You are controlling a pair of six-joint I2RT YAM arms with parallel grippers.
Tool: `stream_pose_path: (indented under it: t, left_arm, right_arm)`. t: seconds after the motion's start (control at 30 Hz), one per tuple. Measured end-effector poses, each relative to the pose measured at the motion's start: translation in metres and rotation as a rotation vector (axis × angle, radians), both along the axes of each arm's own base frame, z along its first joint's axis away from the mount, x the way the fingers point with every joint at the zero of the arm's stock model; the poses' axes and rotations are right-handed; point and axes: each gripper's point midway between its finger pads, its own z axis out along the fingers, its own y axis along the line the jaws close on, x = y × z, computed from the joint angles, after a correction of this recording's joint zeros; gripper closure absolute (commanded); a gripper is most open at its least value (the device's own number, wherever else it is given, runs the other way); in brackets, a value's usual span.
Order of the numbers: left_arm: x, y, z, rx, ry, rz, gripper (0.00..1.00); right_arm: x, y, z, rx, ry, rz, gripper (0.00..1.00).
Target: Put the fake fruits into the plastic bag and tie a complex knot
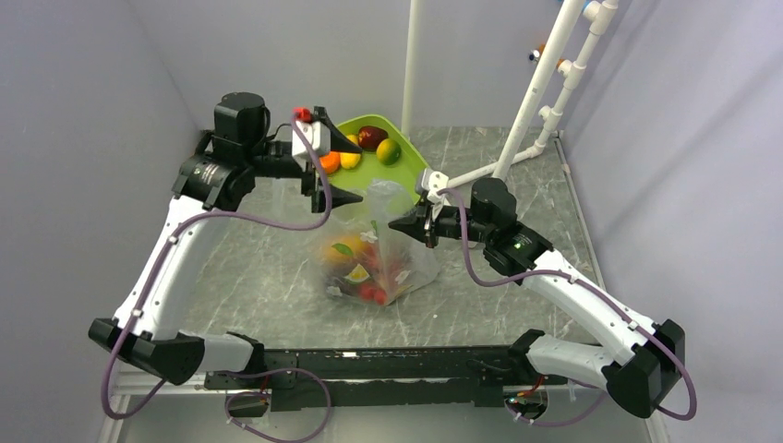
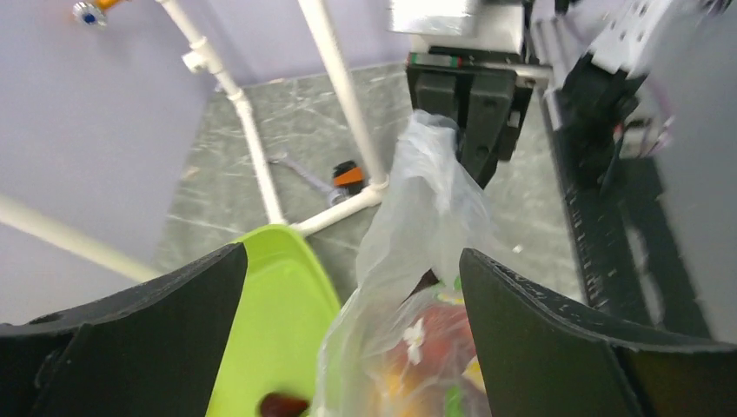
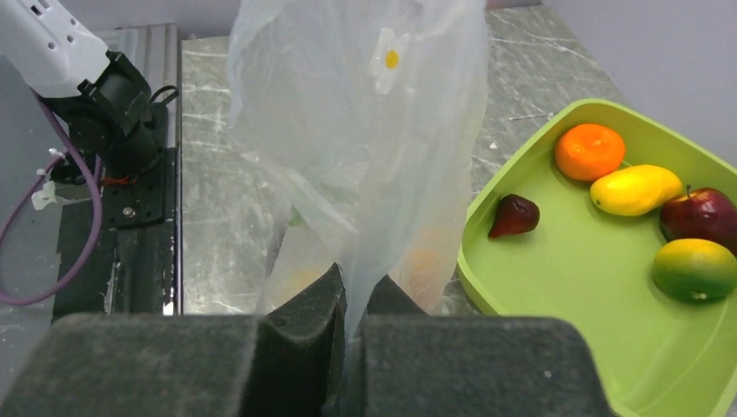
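Note:
The robot's right gripper is pinching just a side piece of the plastic bag (image 3: 351, 276), so the left gripper should hold the bag's top (image 1: 388, 193) while the right gripper grabs the bag's neck.
The clear plastic bag (image 1: 379, 249) stands mid-table with several fake fruits (image 1: 355, 268) inside it. My right gripper (image 1: 397, 224) is shut on a gathered strip of the bag's upper edge, seen in the right wrist view as film pinched at the gripper (image 3: 352, 300). My left gripper (image 1: 355, 171) hangs open above the bag's top, its fingers apart on either side of the film (image 2: 426, 200) without touching it. More fruits lie in the lime green tray (image 3: 565, 287): an orange (image 3: 589, 150), a yellow one (image 3: 635, 188), a maroon one (image 3: 704, 213), a green-yellow one (image 3: 695, 269). No knot shows.
The tray (image 1: 415, 152) sits just behind the bag, under the left gripper. White pipes (image 1: 536, 92) and a white pole (image 1: 411, 65) rise at the back. A small tool with an orange part (image 2: 348, 176) lies by the pipe foot. Grey walls close both sides.

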Motion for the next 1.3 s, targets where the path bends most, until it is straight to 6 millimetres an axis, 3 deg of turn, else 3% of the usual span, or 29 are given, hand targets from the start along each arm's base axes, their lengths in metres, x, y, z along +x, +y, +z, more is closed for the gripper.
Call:
stream_pose_path:
  t: [0.13,0.33,0.57,0.67,0.77,0.8,0.83,0.87,0.93,0.97,1.1,1.3]
  left_arm:
    - [-0.017,0.007,-0.002,0.115,-0.242,-0.022,0.01]
    - [-0.049,-0.003,-0.015,0.222,-0.522,-0.133,0.01]
    - [-0.046,-0.017,-0.025,0.283,-0.664,-0.173,0.08]
    - [-0.047,-0.027,-0.026,0.285,-0.700,-0.193,0.26]
    - [-0.050,-0.033,-0.027,0.282,-0.725,-0.216,0.70]
    - [-0.052,-0.034,-0.027,0.280,-0.733,-0.224,0.90]
    - [-0.052,-0.034,-0.027,0.279,-0.724,-0.223,1.00]
    - [-0.053,-0.035,-0.026,0.276,-0.732,-0.229,1.00]
    - [-0.053,-0.035,-0.027,0.274,-0.709,-0.222,1.00]
    - [-0.053,-0.035,-0.028,0.274,-0.688,-0.216,1.00]
    - [-0.049,-0.038,-0.027,0.253,-0.569,-0.163,1.00]
    - [-0.028,-0.049,-0.011,0.157,-0.340,0.016,1.00]
  right_arm:
    - [-0.002,0.000,0.000,0.001,-0.002,0.009,1.00]
    - [-0.005,0.001,-0.001,-0.003,0.001,0.029,1.00]
    - [-0.012,0.001,-0.010,-0.032,0.013,0.071,1.00]
    - [-0.014,0.002,-0.013,-0.041,0.017,0.089,1.00]
    - [-0.014,0.002,-0.016,-0.050,0.017,0.095,1.00]
    - [-0.014,0.002,-0.017,-0.054,0.016,0.096,0.96]
    - [-0.013,0.003,-0.018,-0.056,0.015,0.096,0.86]
    - [-0.013,0.002,-0.018,-0.059,0.014,0.096,0.68]
    - [-0.013,0.002,-0.019,-0.063,0.016,0.094,0.21]
    - [-0.013,0.001,-0.019,-0.064,0.020,0.088,0.05]
    - [-0.009,-0.004,-0.009,-0.029,-0.003,0.028,0.00]
    - [-0.001,-0.006,0.035,0.150,-0.106,-0.087,0.00]
